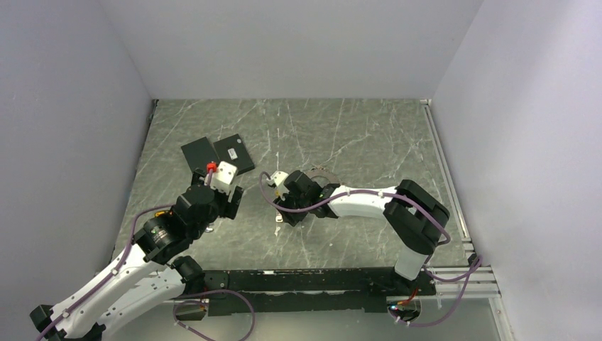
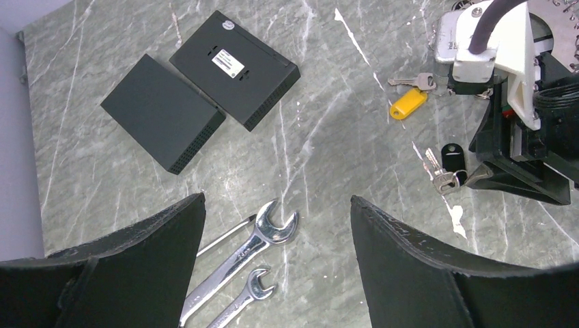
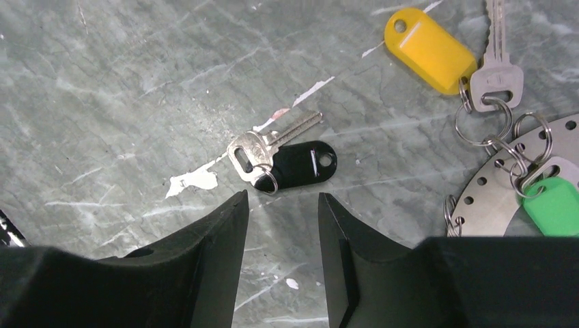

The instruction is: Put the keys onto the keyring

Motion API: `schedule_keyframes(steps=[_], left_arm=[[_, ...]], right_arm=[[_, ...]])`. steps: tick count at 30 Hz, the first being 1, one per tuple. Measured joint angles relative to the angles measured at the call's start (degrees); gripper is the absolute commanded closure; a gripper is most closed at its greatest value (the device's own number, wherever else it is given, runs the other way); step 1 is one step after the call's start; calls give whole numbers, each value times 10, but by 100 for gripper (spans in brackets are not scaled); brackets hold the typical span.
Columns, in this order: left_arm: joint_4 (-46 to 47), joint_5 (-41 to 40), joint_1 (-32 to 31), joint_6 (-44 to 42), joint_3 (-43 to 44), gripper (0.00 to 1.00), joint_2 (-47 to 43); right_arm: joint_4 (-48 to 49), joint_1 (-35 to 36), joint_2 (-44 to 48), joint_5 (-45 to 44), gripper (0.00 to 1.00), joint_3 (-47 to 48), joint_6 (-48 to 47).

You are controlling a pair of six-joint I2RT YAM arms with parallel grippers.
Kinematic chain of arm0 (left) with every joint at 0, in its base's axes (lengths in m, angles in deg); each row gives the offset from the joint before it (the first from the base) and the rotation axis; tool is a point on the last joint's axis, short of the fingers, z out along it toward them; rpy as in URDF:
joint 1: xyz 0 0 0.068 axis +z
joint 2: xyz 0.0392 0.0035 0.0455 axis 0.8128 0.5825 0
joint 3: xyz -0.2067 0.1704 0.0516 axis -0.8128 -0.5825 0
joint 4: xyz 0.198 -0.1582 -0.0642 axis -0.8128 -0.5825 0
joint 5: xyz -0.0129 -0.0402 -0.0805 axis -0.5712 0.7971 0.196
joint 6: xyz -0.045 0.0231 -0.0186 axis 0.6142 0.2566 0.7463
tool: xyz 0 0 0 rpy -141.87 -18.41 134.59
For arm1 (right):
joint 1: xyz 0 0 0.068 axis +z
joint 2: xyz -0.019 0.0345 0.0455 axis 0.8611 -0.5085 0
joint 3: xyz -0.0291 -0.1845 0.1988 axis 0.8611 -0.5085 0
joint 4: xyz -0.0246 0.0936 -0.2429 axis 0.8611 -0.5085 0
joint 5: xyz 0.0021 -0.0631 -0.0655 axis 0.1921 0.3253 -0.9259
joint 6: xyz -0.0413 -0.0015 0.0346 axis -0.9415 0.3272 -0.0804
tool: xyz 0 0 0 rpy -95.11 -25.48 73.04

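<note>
The small ring (image 3: 268, 180) lies over the black tag's end, so the robot's right gripper should first lift the key and tag (image 3: 290, 160) and then hold the ring out to the left gripper.
A silver key on a black tag (image 3: 295, 164) lies flat on the marble, just beyond my right gripper (image 3: 282, 198), which is open and empty. It also shows in the left wrist view (image 2: 447, 164). A second key with a yellow tag (image 3: 429, 49) lies farther right, linked by small split rings to the keyring (image 3: 488, 201), a grey perforated curved band carrying a green tag (image 3: 556, 206). My left gripper (image 2: 277, 199) is open wide and empty, hovering over wrenches. In the top view the right gripper (image 1: 286, 207) is at table centre and the left gripper (image 1: 231, 197) is to its left.
Two flat black boxes (image 2: 164, 113) (image 2: 235, 65) lie at the back left. Two chrome wrenches (image 2: 252, 246) lie under my left gripper. A white marking in the marble is left of the black-tag key. Grey walls enclose the table on three sides.
</note>
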Motion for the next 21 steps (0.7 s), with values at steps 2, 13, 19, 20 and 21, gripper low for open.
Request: schedule_keyframes(steps=[2, 13, 19, 20, 21], left_arm=[[0, 1, 0, 0, 0, 17, 0], [0, 3, 0, 0, 0, 17, 0], [0, 3, 0, 0, 0, 17, 0], [0, 3, 0, 0, 0, 17, 0], [0, 3, 0, 0, 0, 17, 0]], right_arm=[[7, 0, 0, 1, 55, 0, -1], [22, 3, -5, 5, 63, 0, -5], [26, 9, -12, 5, 73, 0, -6], [26, 11, -14, 5, 75, 0, -6], [26, 12, -16, 4, 75, 0, -7]])
